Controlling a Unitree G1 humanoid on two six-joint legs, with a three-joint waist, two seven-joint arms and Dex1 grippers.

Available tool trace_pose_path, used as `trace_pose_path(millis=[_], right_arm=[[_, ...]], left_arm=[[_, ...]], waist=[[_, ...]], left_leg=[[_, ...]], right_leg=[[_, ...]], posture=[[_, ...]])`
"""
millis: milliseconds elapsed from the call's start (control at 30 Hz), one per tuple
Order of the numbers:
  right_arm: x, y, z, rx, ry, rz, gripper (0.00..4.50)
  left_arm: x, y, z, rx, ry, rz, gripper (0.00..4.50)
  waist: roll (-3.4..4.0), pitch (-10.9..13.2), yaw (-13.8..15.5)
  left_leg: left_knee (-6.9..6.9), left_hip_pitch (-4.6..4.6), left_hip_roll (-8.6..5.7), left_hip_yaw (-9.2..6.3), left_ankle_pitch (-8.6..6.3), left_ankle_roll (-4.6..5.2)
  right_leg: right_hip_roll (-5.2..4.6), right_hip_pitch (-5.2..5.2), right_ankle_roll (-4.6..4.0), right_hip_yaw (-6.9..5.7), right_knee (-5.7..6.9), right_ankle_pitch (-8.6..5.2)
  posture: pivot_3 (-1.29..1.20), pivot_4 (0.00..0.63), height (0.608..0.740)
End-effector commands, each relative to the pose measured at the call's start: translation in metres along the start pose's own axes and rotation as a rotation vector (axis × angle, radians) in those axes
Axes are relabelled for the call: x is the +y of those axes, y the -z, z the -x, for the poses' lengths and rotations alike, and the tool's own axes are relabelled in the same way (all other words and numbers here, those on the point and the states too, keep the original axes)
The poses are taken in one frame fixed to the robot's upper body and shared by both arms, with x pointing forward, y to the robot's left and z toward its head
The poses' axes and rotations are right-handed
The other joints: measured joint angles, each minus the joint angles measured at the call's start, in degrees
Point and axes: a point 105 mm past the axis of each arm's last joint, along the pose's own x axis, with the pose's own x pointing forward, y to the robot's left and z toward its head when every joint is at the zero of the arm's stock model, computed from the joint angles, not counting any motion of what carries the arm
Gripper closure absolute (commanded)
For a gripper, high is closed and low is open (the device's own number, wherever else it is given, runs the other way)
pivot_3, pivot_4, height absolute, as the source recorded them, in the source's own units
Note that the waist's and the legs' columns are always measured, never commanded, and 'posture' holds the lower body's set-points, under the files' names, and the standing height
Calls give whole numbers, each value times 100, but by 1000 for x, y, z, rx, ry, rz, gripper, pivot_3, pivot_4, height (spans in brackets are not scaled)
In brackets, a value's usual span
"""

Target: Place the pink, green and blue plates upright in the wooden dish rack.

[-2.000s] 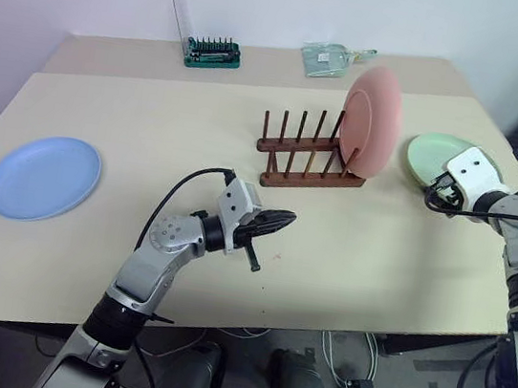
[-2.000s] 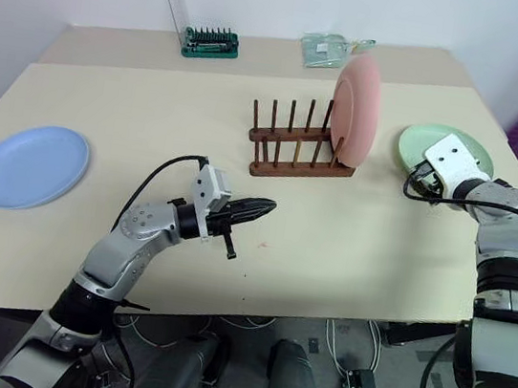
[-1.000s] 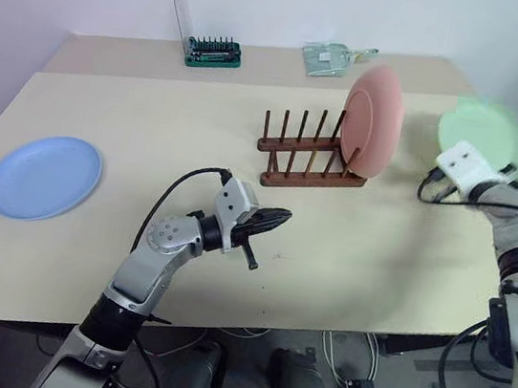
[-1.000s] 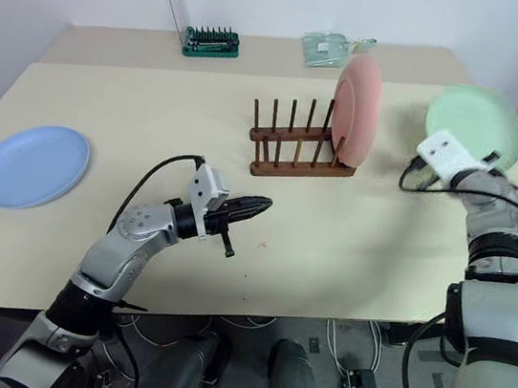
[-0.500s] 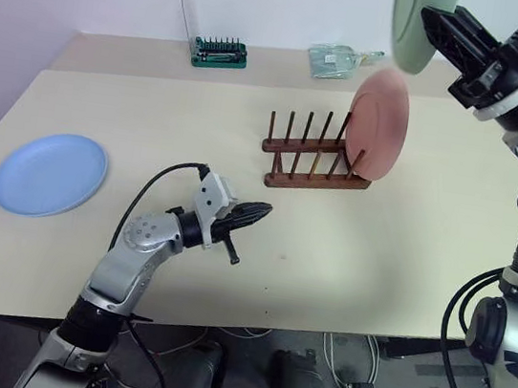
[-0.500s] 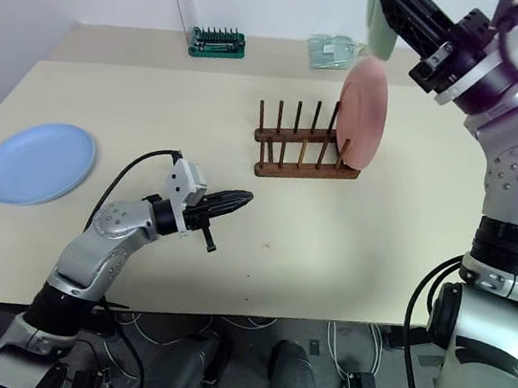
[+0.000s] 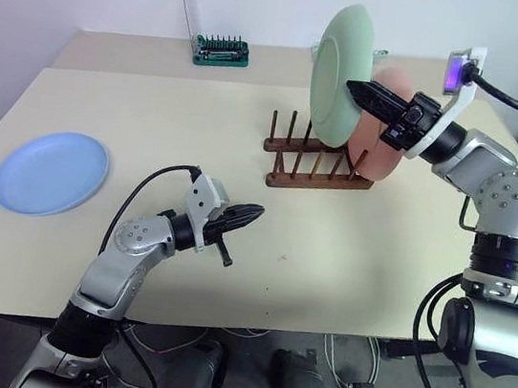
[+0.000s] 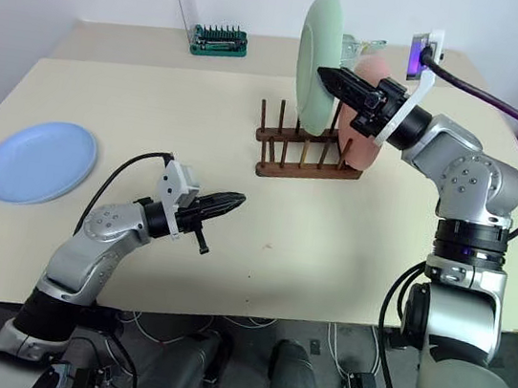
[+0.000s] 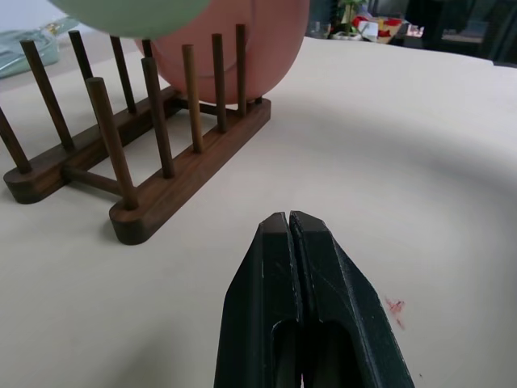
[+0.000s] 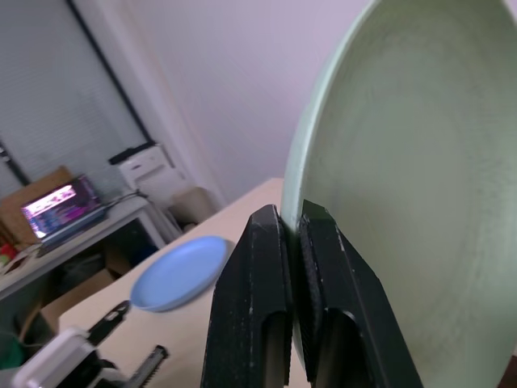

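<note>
The robot's left gripper should pick up the blue plate by its rim and pass it over for racking, since the plate lies flat, far from the right gripper.
My right gripper is shut on the rim of the pale green plate and holds it upright in the air above the right half of the wooden dish rack. In the right wrist view the fingers clamp the green plate's edge. The pink plate stands upright in the rack's right end, just behind the green one. At the table's left edge the blue plate lies flat. My left gripper hovers shut and empty over the table in front of the rack.
A green screwdriver-bit holder with a clear lid stands at the back of the table. The rack's left pegs hold nothing. Bare tabletop lies between the blue plate and the rack. A laptop sits on a desk beyond the table.
My right gripper lifted the green plate off the table at the right, turned it upright and carried it left and down to above the rack. The left gripper moved a little way to the left.
</note>
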Motion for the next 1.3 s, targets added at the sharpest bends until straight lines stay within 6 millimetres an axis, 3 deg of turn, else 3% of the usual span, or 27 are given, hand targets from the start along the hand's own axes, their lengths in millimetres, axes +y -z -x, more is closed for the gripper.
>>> trace_pose_path(millis=[33, 233, 333, 500, 767, 867, 1000, 1033, 1100, 1200, 1300], right_arm=[[-2, -13, -5, -34, 14, 35, 4470], [-9, -6, -7, -21, 30, -1, 4470], [-11, -5, -9, -21, 39, 3, 3512], [-11, -15, -12, -44, 70, 84, 1086], [-5, -34, -13, -45, 115, 328, 1086], [-5, -39, -11, -22, 144, 415, 1045], [-6, -42, -10, -12, 174, 523, 1045], [-1, -43, -12, -8, 154, 572, 1045], [21, -37, -19, 20, 49, 691, 1045], [51, -10, -32, 102, -112, 836, 1045], [62, 5, -38, 132, -174, 857, 1045]], left_arm=[[-3, -15, 0, -48, 12, -31, 4500], [-5, -17, -2, -52, 18, -32, 4500], [-6, -17, -2, -52, 18, -31, 4500], [-7, -17, -3, -52, 19, -26, 4500], [-8, -17, -5, -55, 24, 7, 4500], [-10, -17, -8, -58, 38, 32, 3708], [-2, -22, -11, -82, -12, 10, 1675], [10, -28, -11, -109, -94, -37, 1077], [57, -38, -3, -124, -380, -88, 54], [114, -56, 38, -177, -758, -59, 20], [137, -64, 71, -171, -973, -73, 20]], waist=[[0, 0, -3], [0, 0, 0], [0, 0, -1], [0, 0, -2], [0, 0, -3], [0, 0, -3], [0, 0, -1], [0, 0, -1], [-1, 0, 6], [-4, 0, -56], [-7, -1, -130]], left_leg=[[0, 0, 0, 0, 0, 0], [0, 0, 0, 0, 0, 0], [1, 0, 0, 1, 0, 0], [0, 0, 0, 0, 0, 0], [0, 0, 0, 1, 0, 0], [0, 0, 0, 1, 0, 0], [1, 0, 0, 1, 0, -1], [1, 0, 0, 2, 0, -1], [2, 0, 0, 2, 1, -2], [1, 0, 2, 1, 2, -4], [-5, 0, 4, 2, 1, -5]], right_leg=[[0, 0, 0, 0, 0, 0], [0, 0, 0, 0, 0, 0], [1, 0, 0, 0, 0, 0], [1, 0, 0, 0, 0, 0], [1, -1, 0, 0, 1, 0], [1, -1, 0, 0, 0, 0], [1, 0, 0, -1, 1, 0], [1, 0, 0, -1, 1, 0], [1, -1, 1, -1, 1, 0], [5, -5, 1, -2, 5, 1], [7, -9, 2, -3, 6, 0]], posture=[[0, 150, 740], [0, 150, 740], [0, 150, 740], [0, 150, 740], [0, 150, 740], [0, 150, 740], [0, 150, 740], [0, 150, 740], [0, 150, 740], [0, 150, 740], [0, 150, 740]])
